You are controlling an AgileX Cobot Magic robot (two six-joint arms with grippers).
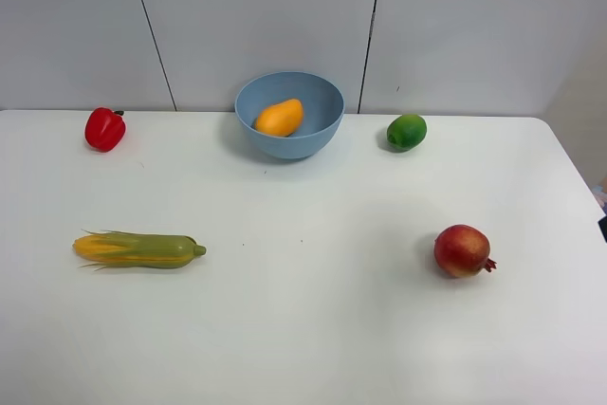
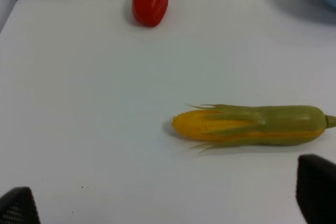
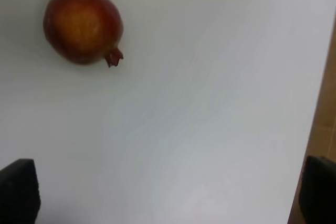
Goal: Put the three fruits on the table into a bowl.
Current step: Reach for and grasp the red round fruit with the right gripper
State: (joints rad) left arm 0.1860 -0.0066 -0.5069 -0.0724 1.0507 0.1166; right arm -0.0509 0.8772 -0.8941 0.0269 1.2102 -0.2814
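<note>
I should continue to move my open right gripper toward the red pomegranate [image 1: 462, 251] until both fingers are on either side of its round sides [image 3: 82, 25], because it lies well away from the green lime.
The orange-yellow mango [image 1: 279, 118] lies inside the light-blue bowl [image 1: 294, 146] at the back middle of the white table [image 1: 313, 329]. The green lime [image 1: 407, 132] sits on the table to the right of the bowl. The red pomegranate [image 1: 463, 250] sits at the right middle and also shows in the right wrist view [image 3: 83, 25]. Only a bit of my right gripper shows in the exterior high view. My left gripper [image 2: 168, 203] is open and empty, near the corn cob. My right gripper [image 3: 169, 192] is open and empty, some way from the pomegranate.
A glossy red bell pepper [image 1: 104, 129] stands at the back left, also in the left wrist view [image 2: 150, 1]. A yellow-green corn cob [image 1: 139, 249] lies at the left middle [image 2: 252, 125]. The table's right edge [image 3: 315, 129] is close to my right gripper.
</note>
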